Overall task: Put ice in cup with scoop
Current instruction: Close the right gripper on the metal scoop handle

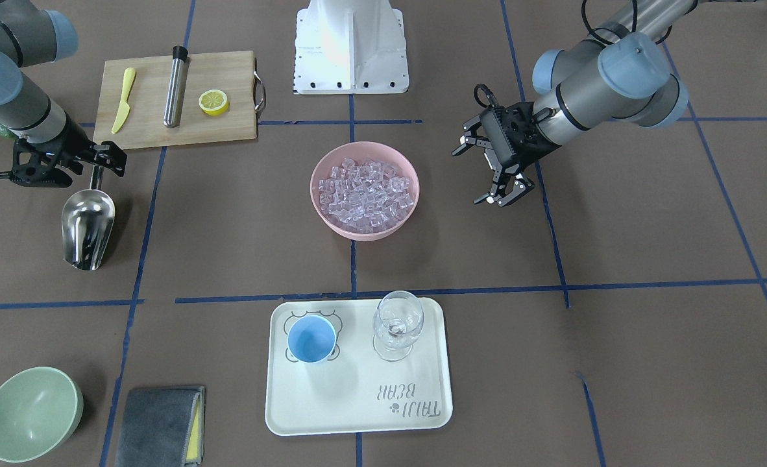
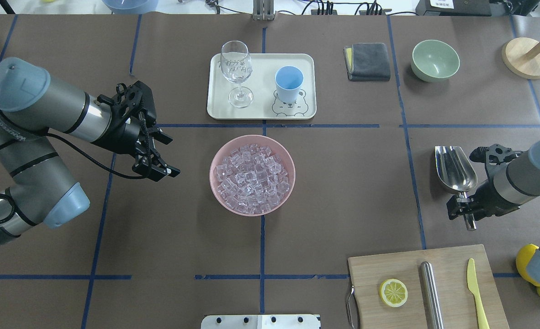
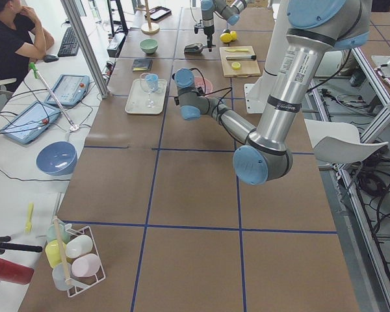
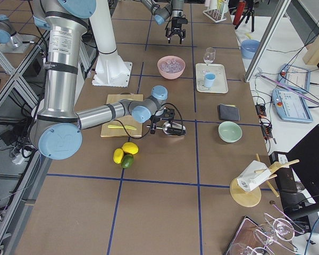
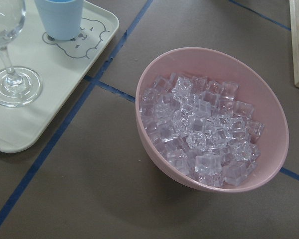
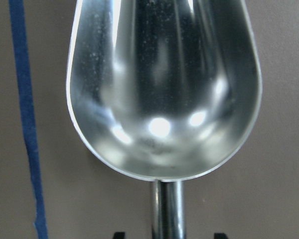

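Observation:
I expect the ice to slide freely out of the steel scoop (image 1: pixel 88 226) when I pour, because the ice in the pink bowl is in separate cubes (image 1: pixel 365 196).
The steel scoop (image 1: pixel 88 227) lies flat on the table, trough up, and fills the right wrist view (image 6: pixel 164 89). My right gripper (image 1: pixel 95 170) points down over its thin handle (image 6: pixel 168 209). Its jaws stand either side of the handle with a gap on both sides, so it is open. The ice (image 1: pixel 365 194) is heaped in a pink bowl (image 1: pixel 318 207) at the table's middle. My left gripper (image 1: pixel 500 175) hovers open and empty beside that bowl. The light blue cup (image 1: pixel 311 338) stands empty on a white tray (image 1: pixel 357 408).
A clear stemmed glass (image 1: pixel 396 324) stands on the tray beside the cup. A cutting board (image 1: pixel 228 123) holds a yellow knife, a steel cylinder and a lemon half. A pale green bowl (image 1: pixel 30 415) and a grey cloth (image 1: pixel 159 425) lie near the tray.

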`<state>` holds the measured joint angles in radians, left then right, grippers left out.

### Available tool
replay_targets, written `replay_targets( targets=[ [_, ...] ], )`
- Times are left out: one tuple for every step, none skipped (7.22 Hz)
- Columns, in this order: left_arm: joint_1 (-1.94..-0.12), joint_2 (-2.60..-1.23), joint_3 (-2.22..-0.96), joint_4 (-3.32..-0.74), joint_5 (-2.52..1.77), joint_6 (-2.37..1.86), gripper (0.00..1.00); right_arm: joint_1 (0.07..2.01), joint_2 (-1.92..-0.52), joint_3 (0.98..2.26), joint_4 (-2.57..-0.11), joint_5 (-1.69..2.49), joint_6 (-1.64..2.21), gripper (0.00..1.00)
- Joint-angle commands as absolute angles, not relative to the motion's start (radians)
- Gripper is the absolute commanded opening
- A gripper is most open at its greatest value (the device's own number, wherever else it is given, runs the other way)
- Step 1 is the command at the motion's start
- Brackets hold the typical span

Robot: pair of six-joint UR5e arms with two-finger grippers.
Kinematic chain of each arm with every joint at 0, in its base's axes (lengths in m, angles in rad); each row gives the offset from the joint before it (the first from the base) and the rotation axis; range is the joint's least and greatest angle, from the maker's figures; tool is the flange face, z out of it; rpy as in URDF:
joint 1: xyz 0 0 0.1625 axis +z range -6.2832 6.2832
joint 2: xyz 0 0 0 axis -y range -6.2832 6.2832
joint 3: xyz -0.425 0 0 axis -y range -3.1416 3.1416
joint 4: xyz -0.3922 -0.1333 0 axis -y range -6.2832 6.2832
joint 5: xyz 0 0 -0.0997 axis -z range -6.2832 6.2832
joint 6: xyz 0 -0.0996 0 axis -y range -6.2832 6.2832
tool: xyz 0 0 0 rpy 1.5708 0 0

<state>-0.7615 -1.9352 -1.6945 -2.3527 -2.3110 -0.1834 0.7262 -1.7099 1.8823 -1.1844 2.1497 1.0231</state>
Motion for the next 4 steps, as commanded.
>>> replay_targets(
  targets=[
    [-0.761, -1.936, -1.698, -2.353, -2.312, -0.183, 1.00, 0.729, -1.720, 1.897, -1.184, 2.152, 1.019, 0.36],
    [-0.761, -1.937, -1.697, -2.353, -2.312, -0.183, 1.00, 0.730, -1.720, 1.904, -1.184, 2.154, 1.019, 0.21],
    [-0.761, -1.937, -1.694, -2.353, -2.310, -0.183, 1.00, 0.730, -1.739, 1.919, -1.186, 2.154, 1.020, 0.00],
    [-0.761, -1.937, -1.694, -2.353, -2.310, -0.183, 1.00, 0.729, -1.774, 1.963, -1.186, 2.154, 1.026, 0.00]
  ],
)
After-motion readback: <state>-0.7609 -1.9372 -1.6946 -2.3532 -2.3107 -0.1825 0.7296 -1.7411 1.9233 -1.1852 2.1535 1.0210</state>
